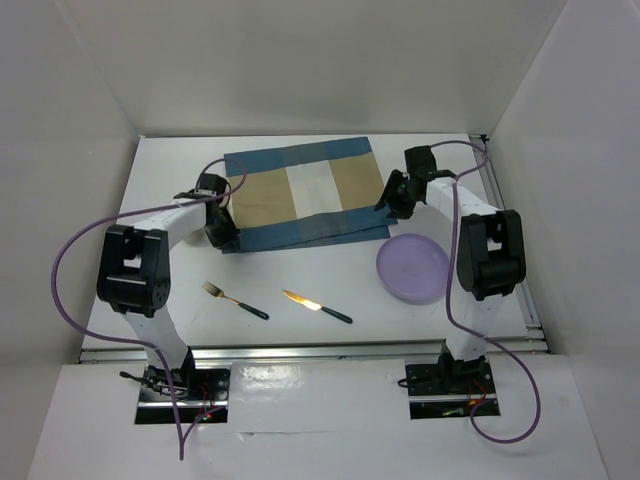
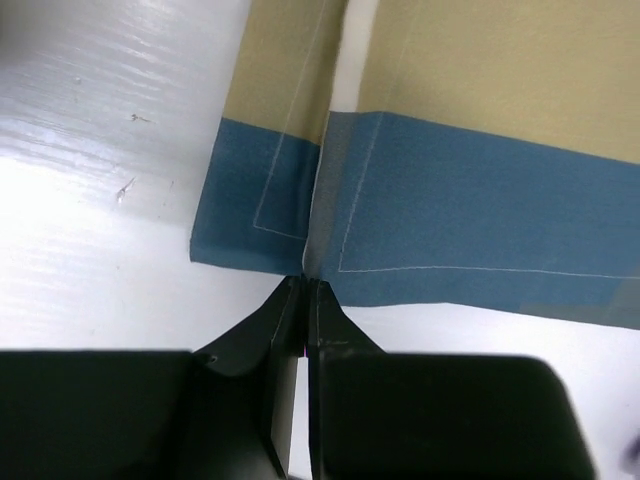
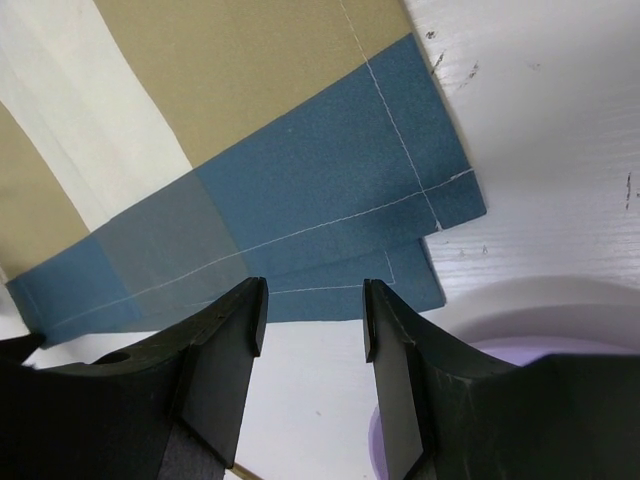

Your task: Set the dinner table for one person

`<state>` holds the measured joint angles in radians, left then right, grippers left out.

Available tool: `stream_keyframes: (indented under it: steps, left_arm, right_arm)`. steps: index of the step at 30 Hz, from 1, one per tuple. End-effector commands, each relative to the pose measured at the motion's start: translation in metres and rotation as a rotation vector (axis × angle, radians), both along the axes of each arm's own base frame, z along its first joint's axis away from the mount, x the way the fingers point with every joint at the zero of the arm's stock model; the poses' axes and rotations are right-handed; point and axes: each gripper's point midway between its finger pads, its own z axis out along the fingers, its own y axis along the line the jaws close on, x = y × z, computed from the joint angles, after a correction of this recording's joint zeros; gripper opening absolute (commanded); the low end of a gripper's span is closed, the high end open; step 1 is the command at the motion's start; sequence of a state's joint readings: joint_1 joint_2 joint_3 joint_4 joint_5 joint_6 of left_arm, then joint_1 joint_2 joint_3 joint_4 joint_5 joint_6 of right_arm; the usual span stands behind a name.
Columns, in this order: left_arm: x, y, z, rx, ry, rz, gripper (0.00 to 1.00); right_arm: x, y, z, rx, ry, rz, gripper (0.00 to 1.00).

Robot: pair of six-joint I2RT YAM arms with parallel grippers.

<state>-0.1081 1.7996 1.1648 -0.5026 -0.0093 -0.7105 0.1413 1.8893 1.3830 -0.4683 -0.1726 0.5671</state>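
Note:
The placemat's top layer lies crooked on its lower layer point(image 1: 372, 234), so my right gripper should pinch the top layer's loose corner point(image 1: 393, 221) before both grippers lift the top layer and lay it down again.
A blue, beige and white striped placemat point(image 1: 300, 200) lies folded on the white dinner table point(image 1: 170, 180), its layers offset at the near right corner. My left gripper point(image 1: 222, 236) is at the mat's near left corner. In the left wrist view the gripper point(image 2: 305, 285) is shut on the near left corner of the mat's upper layer point(image 2: 480, 200). My right gripper point(image 1: 394, 197) hovers by the mat's right end. In the right wrist view the gripper point(image 3: 313, 300) stands open just off the blue edge point(image 3: 300, 190), nothing between its fingers.
A lilac plate point(image 1: 412, 268) sits right of the mat, close under the right arm, its rim point(image 3: 520, 300) beside the right finger. A gold fork point(image 1: 235, 300) and a gold knife point(image 1: 315, 306) with dark handles lie near the front rail. White walls enclose the table.

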Motion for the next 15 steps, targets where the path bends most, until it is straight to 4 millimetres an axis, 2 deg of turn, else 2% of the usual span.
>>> stream_keyframes:
  steps: [1, 2, 5, 8, 15]
  left_arm:
    - [0.013, 0.003, 0.041, 0.013, -0.082, 0.005, 0.09]
    - [0.014, 0.004, 0.046, 0.02, -0.092, 0.008, 0.01]
    - [0.016, 0.004, 0.052, 0.024, -0.094, 0.0, 0.0]
    - [0.021, 0.004, 0.066, 0.02, -0.126, 0.001, 0.0]
    - [0.03, 0.003, 0.081, 0.021, -0.157, -0.007, 0.0]
  right_arm:
    - [0.002, -0.012, 0.016, -0.023, -0.033, -0.022, 0.55]
    - [0.003, -0.013, 0.014, -0.026, -0.021, -0.036, 0.61]
    - [0.005, -0.022, 0.01, -0.05, -0.012, -0.06, 0.71]
    - [0.007, -0.033, 0.005, -0.06, -0.002, -0.087, 0.74]
    - [0.014, -0.053, -0.019, -0.071, 0.053, -0.122, 0.72]
